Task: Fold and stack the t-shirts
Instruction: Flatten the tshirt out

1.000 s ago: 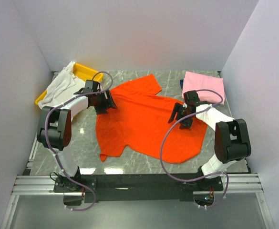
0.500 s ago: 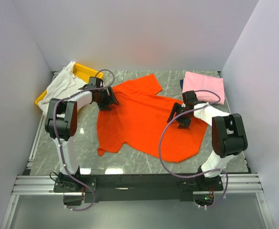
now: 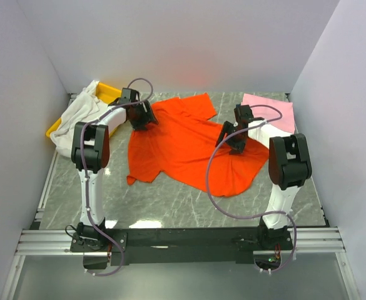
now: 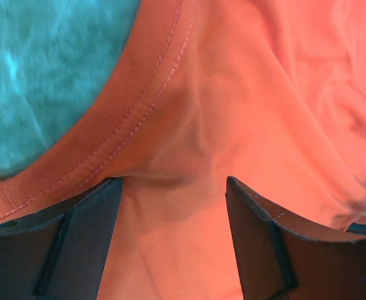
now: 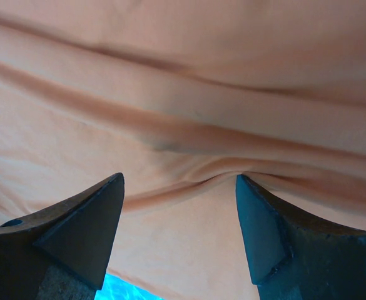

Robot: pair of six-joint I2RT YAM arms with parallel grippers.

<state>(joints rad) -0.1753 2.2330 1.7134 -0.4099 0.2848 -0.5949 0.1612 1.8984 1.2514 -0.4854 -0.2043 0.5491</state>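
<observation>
The orange-red t-shirt lies ridged (image 3: 234, 164) toward its hem, so next my right gripper pulls the near hem corner (image 3: 230, 192) straight while my left gripper stays by the collar.
The bright orange-red t-shirt (image 3: 183, 153) lies spread and wrinkled on the marble table. My left gripper (image 3: 142, 119) is on its far-left part by the ribbed collar; in the left wrist view (image 4: 173, 181) the jaws stand apart with orange cloth (image 4: 220, 94) between them. My right gripper (image 3: 234, 141) is on the shirt's right part; in the right wrist view (image 5: 179, 178) the jaws stand apart over a ridge of cloth (image 5: 189, 125). The pale pink t-shirt (image 3: 275, 110) lies folded at the far right. The white t-shirt (image 3: 76, 115) is heaped at the far left. The dark blue t-shirt is hidden.
A yellow plastic tray (image 3: 112, 93) sits under the white heap at the far left corner. White walls close in the table on the left, far and right sides. Purple cables loop from both arms over the shirt.
Both grippers have moved toward the far wall, and the orange-red shirt has slid that way with them and bunched more at its top and right.
</observation>
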